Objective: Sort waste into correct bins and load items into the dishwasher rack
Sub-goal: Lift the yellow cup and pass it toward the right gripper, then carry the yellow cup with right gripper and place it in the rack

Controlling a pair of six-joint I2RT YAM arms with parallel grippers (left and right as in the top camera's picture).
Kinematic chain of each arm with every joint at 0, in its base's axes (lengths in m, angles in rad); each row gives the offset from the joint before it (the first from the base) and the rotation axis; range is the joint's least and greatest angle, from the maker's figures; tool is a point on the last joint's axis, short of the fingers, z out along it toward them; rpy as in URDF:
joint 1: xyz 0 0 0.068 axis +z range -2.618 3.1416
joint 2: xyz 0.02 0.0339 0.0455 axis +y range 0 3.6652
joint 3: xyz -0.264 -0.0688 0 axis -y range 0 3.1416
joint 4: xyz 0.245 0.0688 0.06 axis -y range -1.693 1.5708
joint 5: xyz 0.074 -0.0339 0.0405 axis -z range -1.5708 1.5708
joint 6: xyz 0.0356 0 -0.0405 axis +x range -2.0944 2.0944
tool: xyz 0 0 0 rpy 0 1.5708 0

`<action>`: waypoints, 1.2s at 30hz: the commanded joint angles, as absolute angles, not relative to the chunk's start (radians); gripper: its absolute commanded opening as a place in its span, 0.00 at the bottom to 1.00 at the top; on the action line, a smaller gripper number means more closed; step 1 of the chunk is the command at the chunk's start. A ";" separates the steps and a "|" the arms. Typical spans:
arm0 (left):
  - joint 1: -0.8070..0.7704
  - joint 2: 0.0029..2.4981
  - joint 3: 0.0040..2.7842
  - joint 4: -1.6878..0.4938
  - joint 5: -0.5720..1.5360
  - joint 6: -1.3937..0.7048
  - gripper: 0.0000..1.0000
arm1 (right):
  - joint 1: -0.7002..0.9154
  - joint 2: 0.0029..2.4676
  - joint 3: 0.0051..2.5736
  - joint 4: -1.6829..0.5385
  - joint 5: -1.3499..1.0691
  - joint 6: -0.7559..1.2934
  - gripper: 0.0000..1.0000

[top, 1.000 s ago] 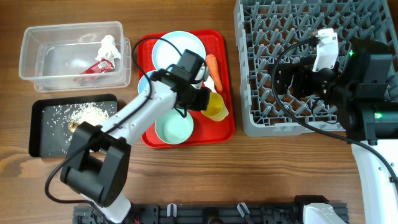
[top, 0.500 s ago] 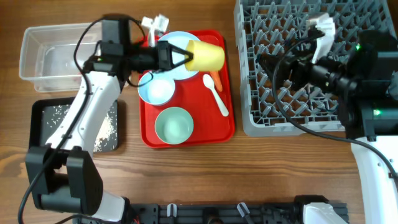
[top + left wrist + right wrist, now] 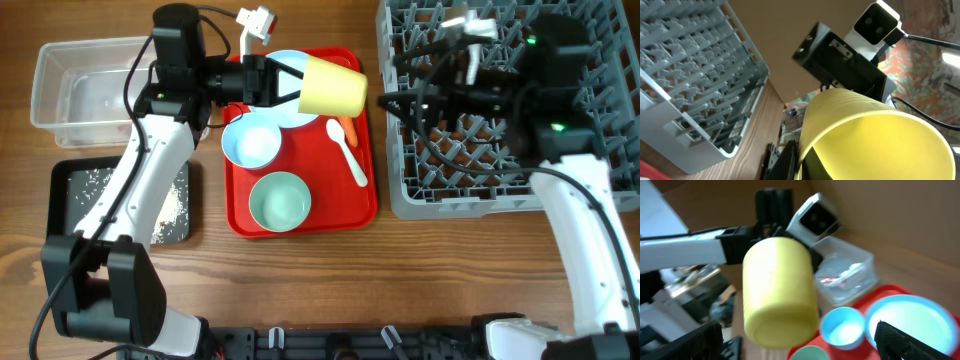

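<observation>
My right gripper should take the cup's base and lower the cup into the rack with its rim down, because my left gripper is holding the yellow cup's rim short of the rack.
My left gripper is shut on the rim of the small yellow cup and holds it on its side above the red tray. In the left wrist view the cup fills the lower right, with one black finger against its rim. My right gripper is open at the left edge of the grey dishwasher rack, facing the cup's base and just short of it. In the right wrist view the cup hangs between my spread fingertips.
On the red tray lie a pale-blue plate, a pale-blue bowl, a mint-green bowl, a white spoon and an orange carrot. The clear tub holds wrapper and tissue. The black tray holds rice.
My left gripper lifted the yellow cup off the red tray. My right gripper swung left over the rack's edge toward the cup.
</observation>
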State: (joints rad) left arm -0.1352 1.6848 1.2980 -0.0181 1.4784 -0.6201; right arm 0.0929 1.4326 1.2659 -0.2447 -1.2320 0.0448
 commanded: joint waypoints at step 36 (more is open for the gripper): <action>-0.175 1.671 1.308 -0.007 1.472 -0.640 0.37 | 0.114 1.530 1.283 -0.102 -1.257 0.186 0.70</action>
State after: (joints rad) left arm -0.1722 1.6848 1.2980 -0.0101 1.4708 -0.6456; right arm 0.1730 1.5215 1.2659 -0.0917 -1.2564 0.1829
